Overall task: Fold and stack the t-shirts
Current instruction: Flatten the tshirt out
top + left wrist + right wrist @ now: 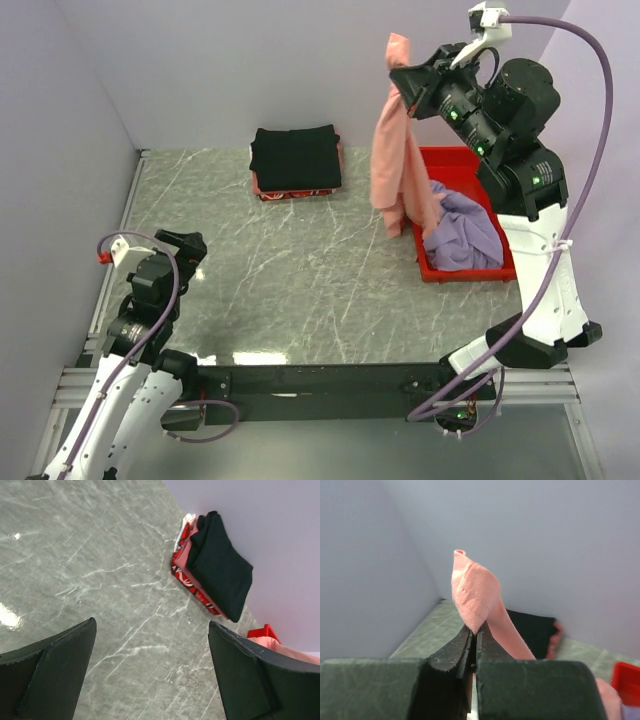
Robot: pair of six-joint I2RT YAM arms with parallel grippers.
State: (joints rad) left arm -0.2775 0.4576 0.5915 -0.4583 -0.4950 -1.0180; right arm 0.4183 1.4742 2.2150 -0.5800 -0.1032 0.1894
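Observation:
The salmon-pink t-shirt [399,170] hangs in a bunch from the robot's right gripper next to the red tray, so the robot should swing it down over the open marble [288,268] before folding it.
My right gripper [403,82] is shut on the salmon-pink t-shirt [398,165] and holds it high; the cloth hangs down to the red tray's left edge. In the right wrist view the pink cloth [472,592] sticks up from between my closed fingers [454,652]. The lavender-purple t-shirt [465,235] lies crumpled in the tray. The black t-shirt [296,157] lies folded in a rectangle on top of other folded cloth at the back of the table; it also shows in the left wrist view [220,565]. My left gripper [152,675] is open and empty, low at the near left [185,245].
The red plastic tray [447,272] stands at the right of the marble table. Red-patterned and pink folded cloth [186,575] lies under the black shirt. Purple walls close the back and both sides. A metal rail [118,235] runs along the table's left edge.

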